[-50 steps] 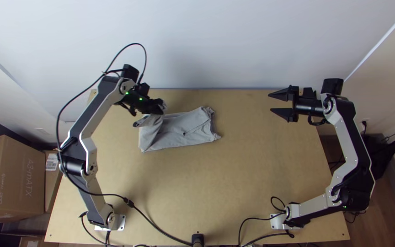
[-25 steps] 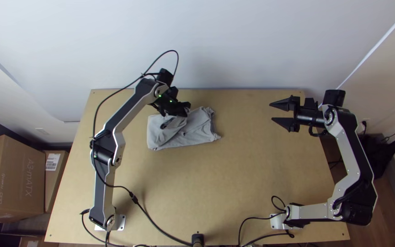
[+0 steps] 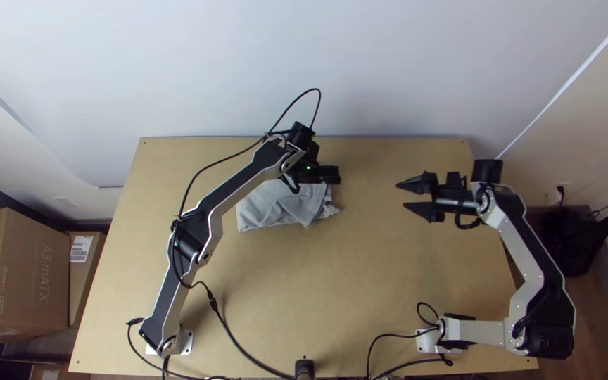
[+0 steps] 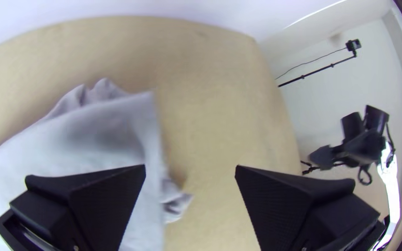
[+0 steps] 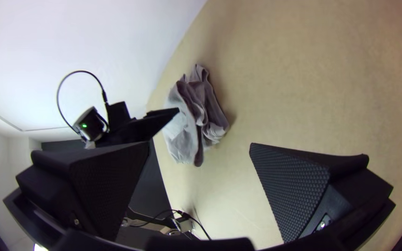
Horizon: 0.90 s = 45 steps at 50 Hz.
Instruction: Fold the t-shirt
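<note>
I expect the whole grey t-shirt (image 3: 270, 207) to come along, still folded, when I pull the t-shirt's end, because crumpled layers (image 3: 323, 205) lie stacked together there.
Over the back part of the shirt, my left gripper (image 3: 332, 174) is placed near its right end. Its fingers stand wide apart in the left wrist view, where the left gripper (image 4: 190, 169) has nothing pinched between them. The grey t-shirt (image 3: 265, 205) lies as a compact folded bundle, with a wrinkled upper layer laid toward the right end. Seen close, the t-shirt (image 4: 66, 144) has a smooth layer over crumpled fabric. My right gripper (image 3: 401, 195) is open, apart from the cloth on its left; the right gripper (image 5: 198, 148) frames bare table and the layered end of the t-shirt (image 5: 182, 137).
Bare wooden table (image 3: 304, 281) extends in front of the shirt and to its right. A pale wall (image 3: 388, 63) rises behind the back edge. Cables (image 3: 230, 338) run along the near left side; cardboard boxes (image 3: 19, 274) stand beyond the left edge.
My left gripper has moved right along the shirt. The cloth's left edge has shifted right and its upper layer now reaches farther right. The right gripper has moved slightly left and nearer the front.
</note>
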Motion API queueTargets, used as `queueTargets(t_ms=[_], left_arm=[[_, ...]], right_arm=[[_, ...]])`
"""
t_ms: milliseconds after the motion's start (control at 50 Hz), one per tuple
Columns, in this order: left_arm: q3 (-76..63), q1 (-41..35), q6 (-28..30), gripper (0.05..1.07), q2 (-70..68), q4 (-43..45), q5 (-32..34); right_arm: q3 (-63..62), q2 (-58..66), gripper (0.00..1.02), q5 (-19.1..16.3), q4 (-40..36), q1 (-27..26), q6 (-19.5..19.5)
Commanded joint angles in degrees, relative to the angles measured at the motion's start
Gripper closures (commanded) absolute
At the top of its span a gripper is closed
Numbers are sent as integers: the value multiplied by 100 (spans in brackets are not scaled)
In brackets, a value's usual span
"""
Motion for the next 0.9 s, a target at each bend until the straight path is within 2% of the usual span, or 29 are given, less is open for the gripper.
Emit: queueTargets(t_ms=[0, 80, 300, 560, 640, 840, 880], left_arm=[[190, 57, -529, 10, -185, 288, -53], [181, 189, -661, 10, -352, 420, -123], [155, 690, -380, 10, -1135, 244, -387], [138, 1595, -20, 10, -2207, -477, -378], [129, 1938, 68, 10, -2497, -635, -378], [129, 2782, 191, 10, -2972, -951, -325], [129, 2922, 218, 10, -3033, -1004, -316]], right_arm=[[-273, -118, 4, 206, 237, 356, -24], [-273, -57, 4, 408, 396, 707, 2], [334, 699, 4, 944, 730, 1621, 20], [1547, 2079, 4, 1489, 1081, 2333, 2], [1968, 2492, 7, 1551, 1116, 2509, -33], [2874, 3344, 7, 1639, 1116, 2746, -51], [3006, 3459, 11, 1647, 1125, 2773, -59]])
